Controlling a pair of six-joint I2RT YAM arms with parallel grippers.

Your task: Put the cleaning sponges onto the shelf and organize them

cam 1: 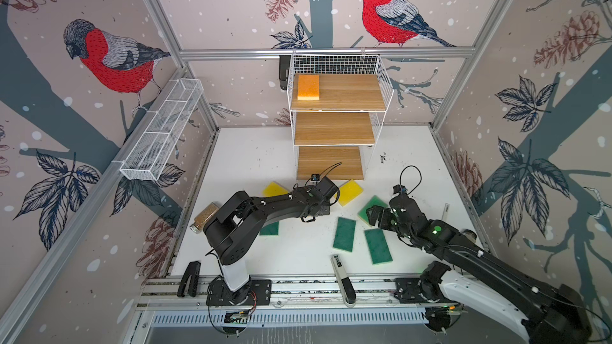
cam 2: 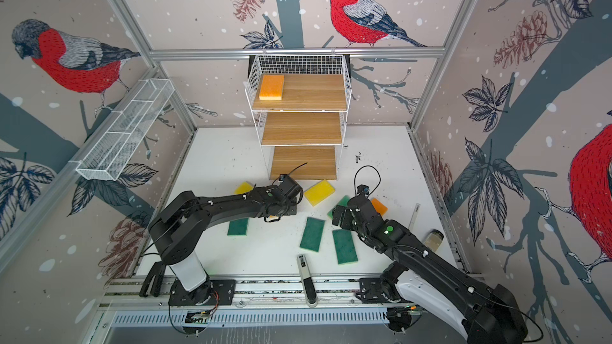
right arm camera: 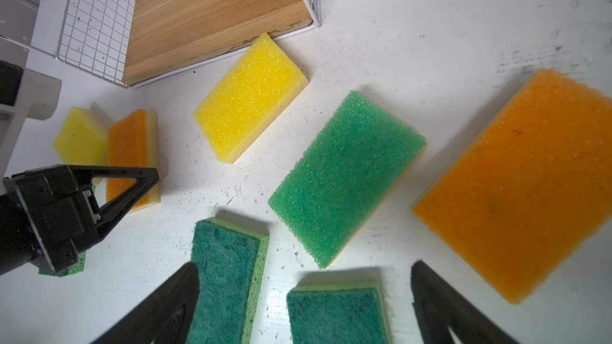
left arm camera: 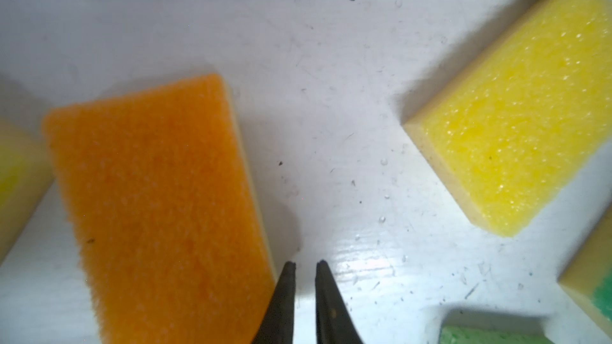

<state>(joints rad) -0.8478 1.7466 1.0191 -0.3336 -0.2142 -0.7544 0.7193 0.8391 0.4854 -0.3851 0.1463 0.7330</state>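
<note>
My left gripper should open, move back and bring its fingers around the sponge's near end point(left arm camera: 181, 321), because it is shut beside the orange sponge's long edge point(left arm camera: 255, 197).
The shelf point(cam 1: 351, 91) stands at the back, with one orange sponge point(cam 1: 308, 87) on its top board. Several sponges lie on the white table in front: yellow ones point(cam 1: 351, 191) point(cam 1: 274, 189), dark green ones point(cam 1: 344, 234) point(cam 1: 378, 245) point(cam 1: 270, 228), a light green one point(right arm camera: 344, 177) and two orange ones point(cam 2: 379, 206). My left gripper point(left arm camera: 305, 263) is shut and empty, low over the table right beside an orange sponge point(left arm camera: 159, 210). My right gripper point(right arm camera: 304, 268) hangs open above two dark green sponges point(right arm camera: 225, 276) point(right arm camera: 334, 316), holding nothing.
A white mesh trough point(cam 1: 162, 130) hangs on the left wall. A white-and-black handheld device point(cam 1: 342, 279) lies at the front edge. A jar point(cam 1: 205, 216) lies by the left arm, another jar point(cam 2: 433, 239) stands at the right, and a black tool point(cam 1: 189, 277) rests front left.
</note>
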